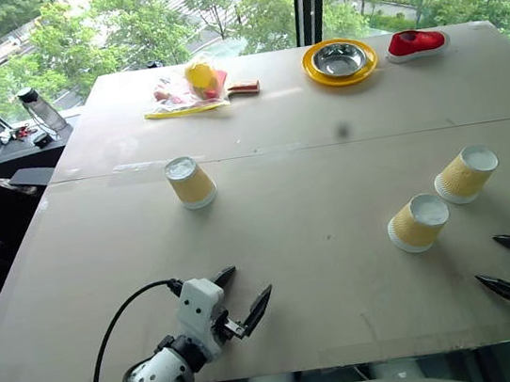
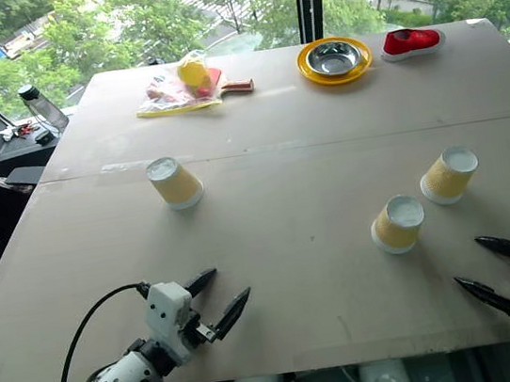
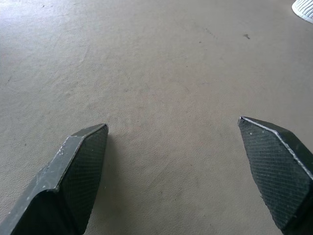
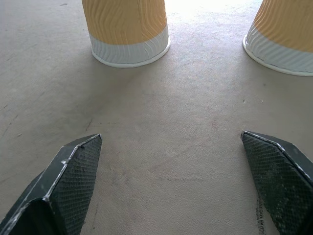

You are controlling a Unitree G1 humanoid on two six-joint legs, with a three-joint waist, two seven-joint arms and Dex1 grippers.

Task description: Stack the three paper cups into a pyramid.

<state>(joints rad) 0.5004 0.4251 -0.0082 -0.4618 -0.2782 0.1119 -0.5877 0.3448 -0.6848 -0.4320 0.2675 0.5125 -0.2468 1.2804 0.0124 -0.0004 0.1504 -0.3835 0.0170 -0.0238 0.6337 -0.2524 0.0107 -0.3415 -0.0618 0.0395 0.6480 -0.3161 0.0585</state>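
Note:
The robot's right gripper should keep moving in until its open fingers stand around the nearer cup [image 1: 418,224], as a gap [image 4: 208,36] separates that cup from the farther cup.
Three paper cups stand upside down and apart on the tan table [image 1: 314,202]. One cup [image 1: 190,182] is at mid left, the other two, a nearer cup [image 1: 419,223] and a farther cup [image 1: 466,174], sit close together at the right. My left gripper [image 1: 246,283] hovers open near the front edge, well short of the left cup, with nothing between its fingers [image 3: 83,161]. At the front right corner my right gripper [image 1: 489,259] is open and empty. In the right wrist view the pair of cups [image 4: 126,29] [image 4: 286,34] stands just ahead of it.
Along the far edge lie a steel bowl on a yellow plate [image 1: 339,61], a red object [image 1: 417,42] and a plastic bag with yellow and red items [image 1: 189,91]. A bottle [image 1: 39,109] stands on a side ledge at far left.

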